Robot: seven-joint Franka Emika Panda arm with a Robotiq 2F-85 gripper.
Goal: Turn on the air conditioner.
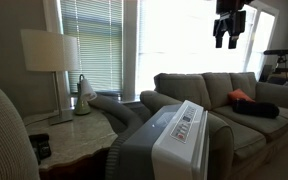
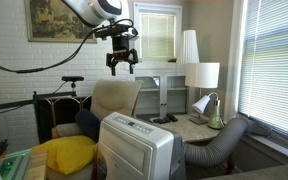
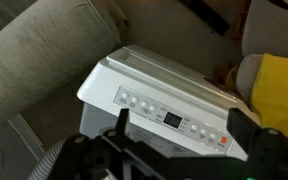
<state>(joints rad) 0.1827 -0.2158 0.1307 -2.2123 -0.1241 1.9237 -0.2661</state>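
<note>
The orange button [image 3: 223, 140] lies off-centre below my open gripper, close to one finger, so my gripper should shift toward that end of the panel [image 3: 216, 138] while coming down.
The air conditioner [image 1: 174, 140] is a boxy white and grey unit standing in front of the sofa, with a sloped control panel and a thick grey ribbed hose [image 1: 119, 110]. It also shows in an exterior view [image 2: 136, 145]. My gripper [image 1: 229, 30] hangs high above it, open and empty, and it shows in both exterior views [image 2: 122, 60]. In the wrist view the panel [image 3: 174, 115] lies straight below, with a row of small buttons, a dark display and an orange button [image 3: 222, 140]. My open fingers [image 3: 179, 125] frame the panel from well above.
A grey-beige sofa [image 1: 224, 95] with a dark item and an orange item stands behind the unit. A side table [image 1: 69, 135] holds lamps. A yellow cushion [image 2: 64, 155] lies beside the unit. Windows with blinds [image 2: 274, 70] line the wall.
</note>
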